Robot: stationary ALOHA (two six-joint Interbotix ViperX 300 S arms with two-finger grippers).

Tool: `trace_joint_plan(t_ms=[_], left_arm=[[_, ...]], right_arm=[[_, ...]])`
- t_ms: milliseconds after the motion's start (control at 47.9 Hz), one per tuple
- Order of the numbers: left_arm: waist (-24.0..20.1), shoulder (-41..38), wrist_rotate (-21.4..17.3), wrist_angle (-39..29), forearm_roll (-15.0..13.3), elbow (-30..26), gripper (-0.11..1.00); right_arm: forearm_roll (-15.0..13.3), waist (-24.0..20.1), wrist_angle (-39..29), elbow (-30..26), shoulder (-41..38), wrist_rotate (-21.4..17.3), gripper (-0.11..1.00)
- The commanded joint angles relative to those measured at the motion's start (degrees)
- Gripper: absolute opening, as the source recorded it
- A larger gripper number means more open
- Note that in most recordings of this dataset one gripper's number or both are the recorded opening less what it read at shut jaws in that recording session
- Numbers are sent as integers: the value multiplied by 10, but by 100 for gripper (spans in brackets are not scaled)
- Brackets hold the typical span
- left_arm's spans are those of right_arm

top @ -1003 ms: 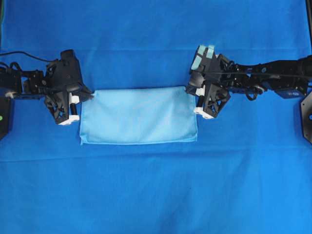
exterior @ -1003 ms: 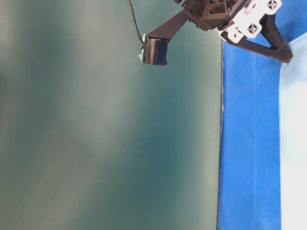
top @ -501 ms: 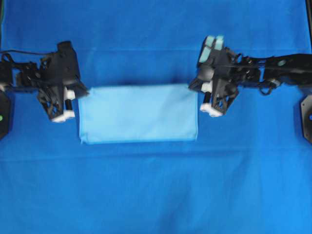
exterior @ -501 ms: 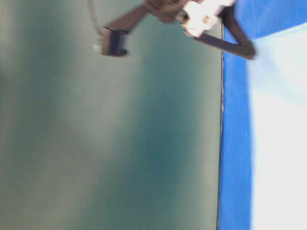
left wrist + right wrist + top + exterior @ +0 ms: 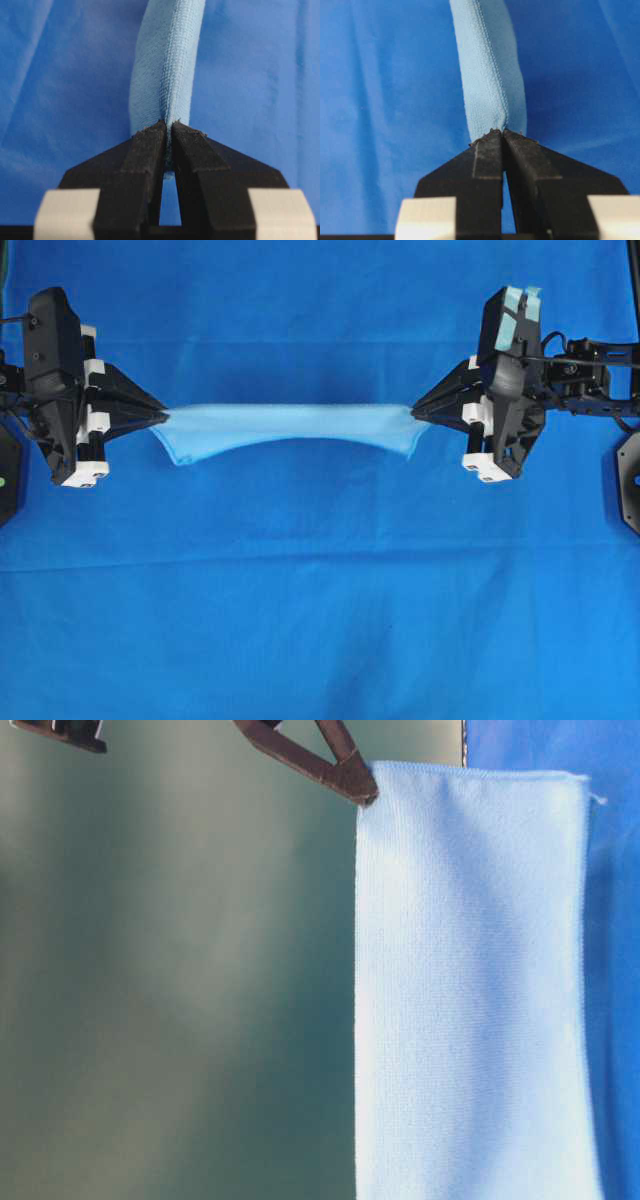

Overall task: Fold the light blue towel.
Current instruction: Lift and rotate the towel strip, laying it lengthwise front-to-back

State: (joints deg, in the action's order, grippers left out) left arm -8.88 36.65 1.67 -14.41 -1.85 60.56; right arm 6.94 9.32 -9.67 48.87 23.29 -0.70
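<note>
The light blue towel is hanging tight crosswise from my grippers. Next, I swing it around lengthwise, with my right gripper going toward the sheet's edge, and put it down flat.
The light blue towel hangs lifted off the table, stretched as a narrow band between both arms. My left gripper is shut on its left end, and my right gripper is shut on its right end. In the left wrist view the black fingertips pinch the towel's folded edge. The right wrist view has the same pinch, my gripper closed on the hemmed towel. The table-level view shows the towel hanging as a flat panel from a dark finger.
The royal-blue sheet covers the whole table under the towel. Black arm mounts sit at the left edge and the right edge. A dark green wall fills the left of the table-level view.
Both grippers rose and moved apart, lifting the folded towel off the sheet. It lay flat as a rectangle before and now hangs stretched between them.
</note>
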Motion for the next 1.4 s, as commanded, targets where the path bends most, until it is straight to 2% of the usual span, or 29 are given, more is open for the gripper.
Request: trace_joint_plan(t_ms=[0,146,230,397,501,668,898,1149,1378], left_arm=[[2,3,2,3,1,-6,3],[15,3,3,9,1,-6,3],[34,-2,3,34,0,-7,3],[78,-33,3,109,1,-18,3],[98,-68,3,154,1,-37,3],[123,-154,-3,201,1,-98,3],[136,-262,-16,208,2,-211,3],[141,-346,-22,210,1,-301,3],[142,-379,-22,210,1,-344,3]], right_arm=[[-2,1,7,-5,7,-2,2],[-1,8,18,-4,7,-2,2],[-1,25,20,-5,4,-1,2],[-2,83,37,-15,-21,2,2],[-15,120,39,-32,-43,4,2],[-51,165,39,-66,-82,4,2],[-83,203,39,-125,-131,4,2],[-112,218,39,-169,-163,5,2],[-116,220,39,-185,-176,5,2]])
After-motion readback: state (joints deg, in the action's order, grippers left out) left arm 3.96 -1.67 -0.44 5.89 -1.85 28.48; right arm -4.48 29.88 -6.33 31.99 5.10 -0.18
